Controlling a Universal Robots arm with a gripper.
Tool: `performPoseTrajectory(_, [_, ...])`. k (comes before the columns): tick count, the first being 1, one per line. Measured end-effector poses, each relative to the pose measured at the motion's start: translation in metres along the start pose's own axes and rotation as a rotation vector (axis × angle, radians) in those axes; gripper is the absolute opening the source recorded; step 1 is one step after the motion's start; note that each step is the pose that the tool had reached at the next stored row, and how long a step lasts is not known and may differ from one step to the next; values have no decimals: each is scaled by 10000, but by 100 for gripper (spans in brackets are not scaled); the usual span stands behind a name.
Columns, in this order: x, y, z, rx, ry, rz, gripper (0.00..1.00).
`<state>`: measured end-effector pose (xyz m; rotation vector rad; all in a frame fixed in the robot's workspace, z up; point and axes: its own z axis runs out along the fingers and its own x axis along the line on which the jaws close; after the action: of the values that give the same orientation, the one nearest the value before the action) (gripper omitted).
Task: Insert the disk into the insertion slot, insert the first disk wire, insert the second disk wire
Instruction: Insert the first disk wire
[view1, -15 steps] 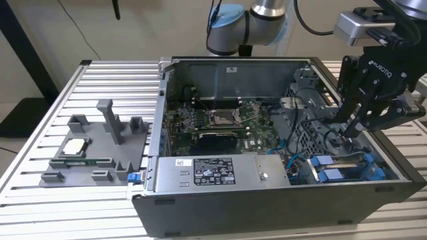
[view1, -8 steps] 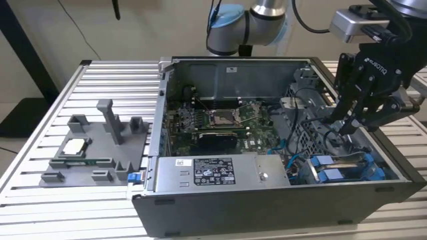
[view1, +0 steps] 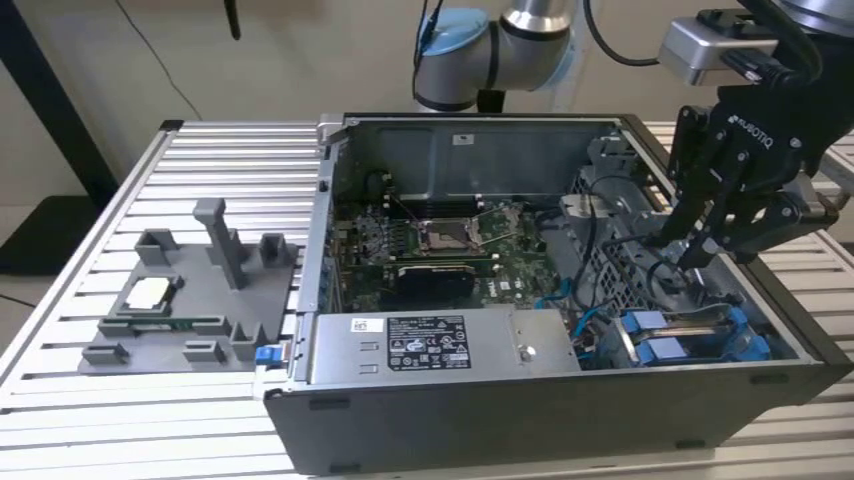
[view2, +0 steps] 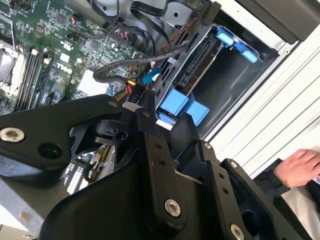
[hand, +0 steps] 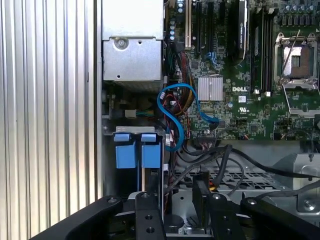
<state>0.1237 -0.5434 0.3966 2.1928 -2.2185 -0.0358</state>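
Note:
I expect the black cable to follow and bend into a round loop when I carry the small black plug (hand: 202, 177) to the disk, because the cable lies in slack curves (hand: 224, 165).
The disk (view2: 199, 64) sits edge-on inside the insertion slot (view2: 227, 80), the grey metal bay in the open computer case's front corner at the exterior view's right. Its blue carrier tabs (view1: 650, 336) (hand: 136, 150) stick out of the bay. A blue wire (hand: 170, 107) loops from the motherboard toward the bay. Its blue plug (view2: 150, 77) lies by the disk's end, next to red and yellow wires. My gripper (view1: 687, 248) (view2: 167, 110) (hand: 174, 192) hangs inside the case just beside the bay, open, with one fingertip (view2: 148, 98) close under the blue plug.
The grey labelled power supply (view1: 441, 340) fills the case's front. The motherboard (view1: 441, 240) lies behind it, with black cables across the case floor. A grey fixture tray (view1: 174, 300) stands on the slatted table at the exterior view's left. A person's hand (view2: 295, 167) rests beyond the case wall.

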Motion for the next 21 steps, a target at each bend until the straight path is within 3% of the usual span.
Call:
performPoseTrajectory(5, [-2, 0, 2, 0, -24, 0, 40])
performPoseTrajectory(11, [-3, 0, 13, -14, -160, -5, 40])
performPoseTrajectory(17, [-5, 0, 17, -42, -167, -5, 40])
performPoseTrajectory(18, [-5, 0, 16, -42, -194, -5, 40])
performPoseTrajectory(20, [-6, 1, 17, -44, -354, 1, 40])
performPoseTrajectory(21, [-6, 2, 17, -50, -398, 7, 40])
